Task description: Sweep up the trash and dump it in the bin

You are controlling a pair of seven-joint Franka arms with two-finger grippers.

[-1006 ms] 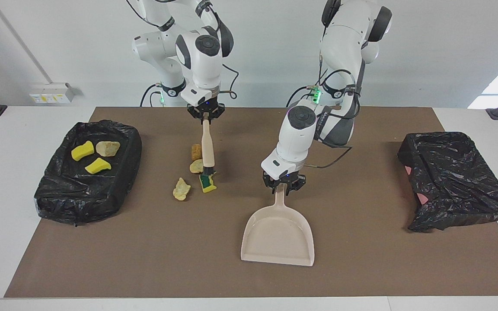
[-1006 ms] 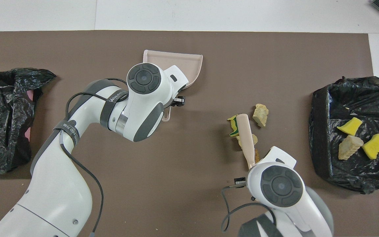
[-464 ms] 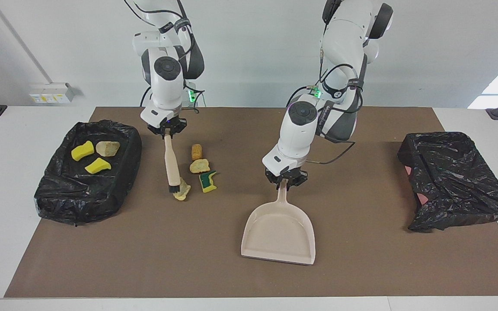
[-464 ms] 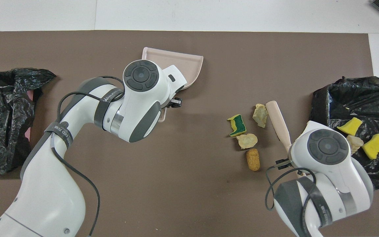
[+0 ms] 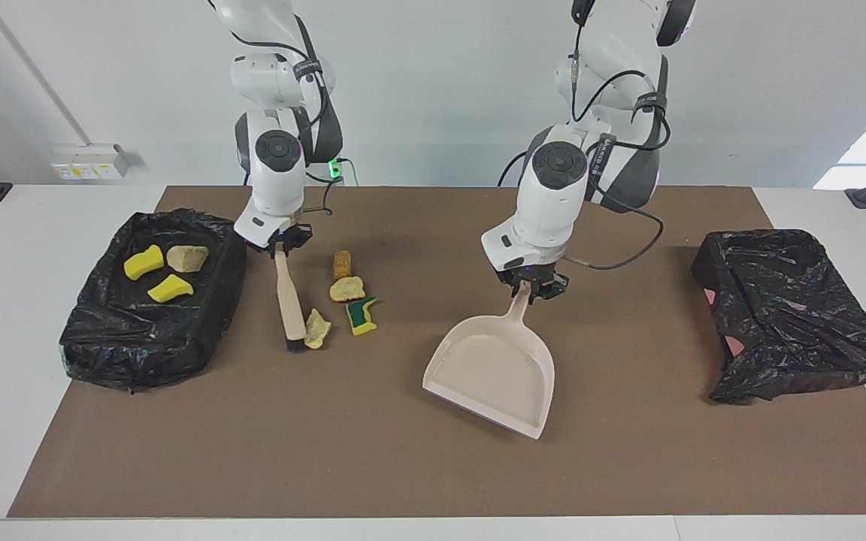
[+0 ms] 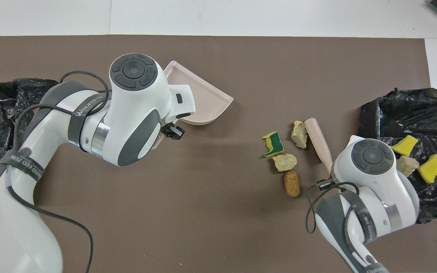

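Note:
Next, my left gripper turns the dustpan's opening (image 5: 480, 413), as it slants away from the scraps, to face the sponge (image 5: 361, 315) before my right gripper sweeps the brush toward it.
Several scraps of trash lie on the brown mat: a tan lump (image 5: 342, 264), a second tan lump (image 5: 347, 288), a yellow-green sponge (image 5: 362, 315) and a pale lump (image 5: 317, 329). My right gripper (image 5: 277, 244) is shut on the beige brush (image 5: 288, 300). The bristles stand on the mat beside the pale lump, between it and the bin. My left gripper (image 5: 531, 289) is shut on the handle of the beige dustpan (image 5: 497, 372). The pan's mouth points away from the robots and partly toward the scraps. The black-lined bin (image 5: 102, 353) holds two yellow sponges (image 5: 143, 261) and one tan lump (image 5: 187, 258).
A second crumpled black bag (image 5: 794, 315) lies at the left arm's end of the table. The brown mat (image 5: 328, 451) covers most of the table. In the overhead view the brush (image 6: 317, 140) lies between the scraps and the bin (image 6: 404, 110).
My right gripper carried the brush from the sponge, across the scraps, to the pale lump's bin-facing edge. My left gripper shifted toward the left arm's end and turned the dustpan's mouth toward the scraps.

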